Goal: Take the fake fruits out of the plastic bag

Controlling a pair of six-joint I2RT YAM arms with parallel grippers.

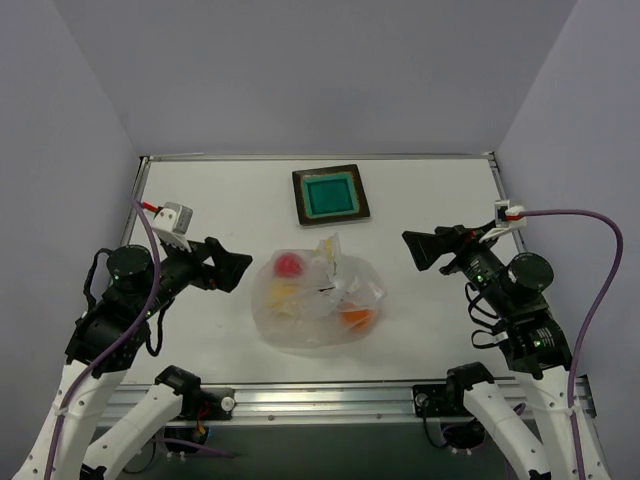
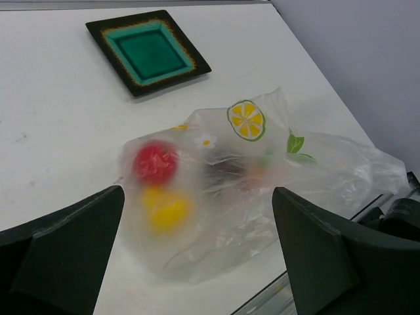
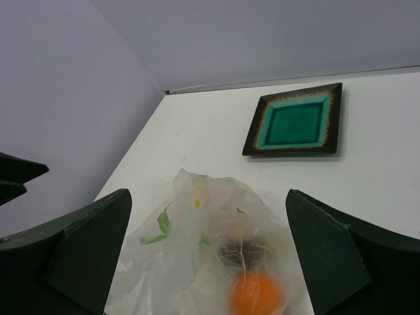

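Note:
The plastic bag's leaf-printed film (image 3: 160, 228) stands up in a loose fold next to the orange fruit. So my right gripper should keep going until its fingers close on that fold (image 3: 174, 275).
The plastic bag (image 1: 318, 305) lies crumpled on the white table between the two arms, whitish and see-through with lemon and leaf prints. The fake fruits are inside it: a red one (image 1: 290, 265), a yellow one (image 1: 285, 294) and an orange one (image 1: 357, 318). A dark maroon fruit (image 2: 226, 172) shows dimly through the film. My left gripper (image 1: 240, 270) hangs open just left of the bag, nothing between its fingers; in its wrist view (image 2: 197, 190) the bag (image 2: 262, 177) lies ahead. My right gripper (image 1: 415, 250) is open to the bag's right, facing the orange fruit (image 3: 257, 293).
A square teal tray with a dark brown rim (image 1: 300, 200) sits behind the bag near the table's far edge, with nothing on it. It also shows in the left wrist view (image 2: 98, 29) and the right wrist view (image 3: 292, 149). Grey walls close in three sides.

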